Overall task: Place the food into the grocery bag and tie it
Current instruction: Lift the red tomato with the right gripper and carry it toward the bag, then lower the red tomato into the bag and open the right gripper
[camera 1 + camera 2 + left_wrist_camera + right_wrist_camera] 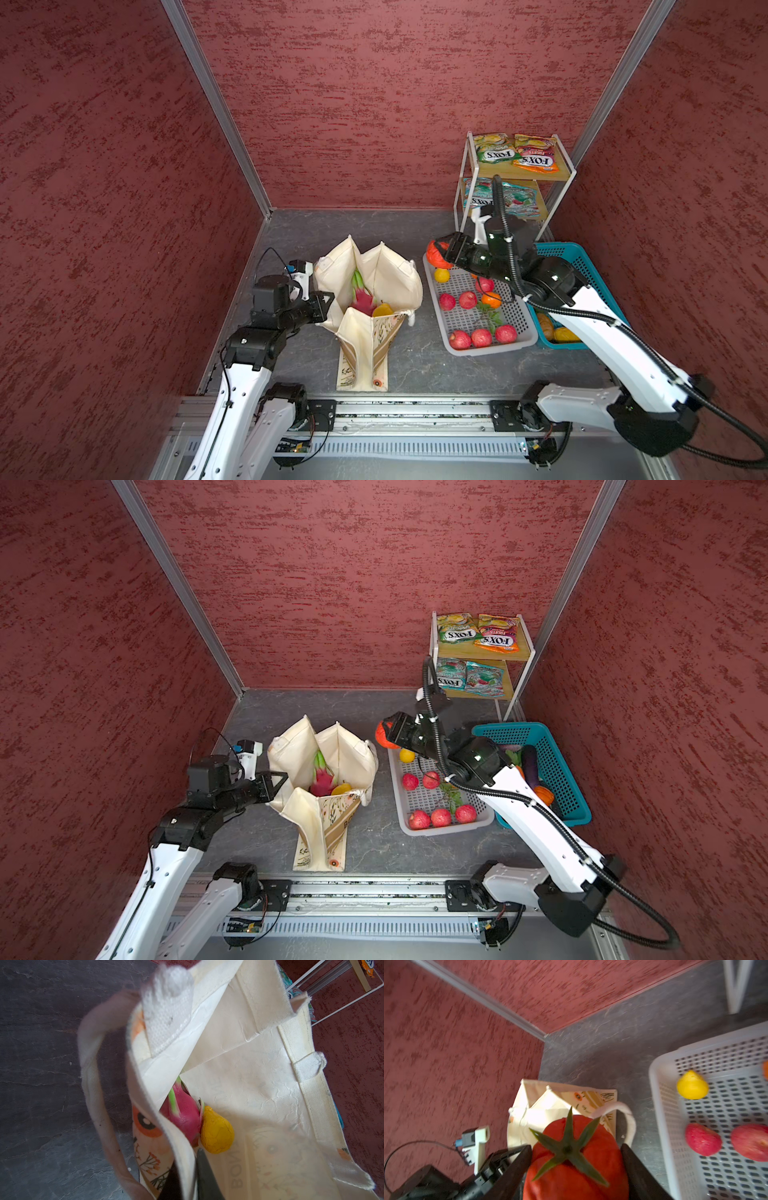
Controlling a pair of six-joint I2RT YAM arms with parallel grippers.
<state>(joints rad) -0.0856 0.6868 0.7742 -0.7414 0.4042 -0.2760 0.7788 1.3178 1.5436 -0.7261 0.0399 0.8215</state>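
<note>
The grocery bag's opening [371, 278] is wide open with room [342, 301] next to the dragon fruit, so the robot's right gripper should keep carrying the tomato until it hangs inside, then let go of it.
The cream floral grocery bag [395, 274] [291, 750] stands open at mid-floor. Inside it lie a pink dragon fruit [362, 301] [182, 1113] and a yellow fruit [383, 309] [216, 1130]. My left gripper [328, 305] [187, 1159] is shut on the bag's left rim, cloth pinched between its dark fingers [205, 1174]. My right gripper [444, 251] [576, 1151] is shut on a red tomato [434, 255] [577, 1159] with a green star stem. It holds the tomato in the air over the grey basket's far left corner, right of the bag [542, 1109].
The grey perforated basket [490, 351] holds several red apples [481, 337], a yellow fruit [441, 275] and an orange one. A teal basket [582, 253] with vegetables stands right of it, under my right arm. A white wire shelf [519, 174] behind carries FOX'S packets [498, 151].
</note>
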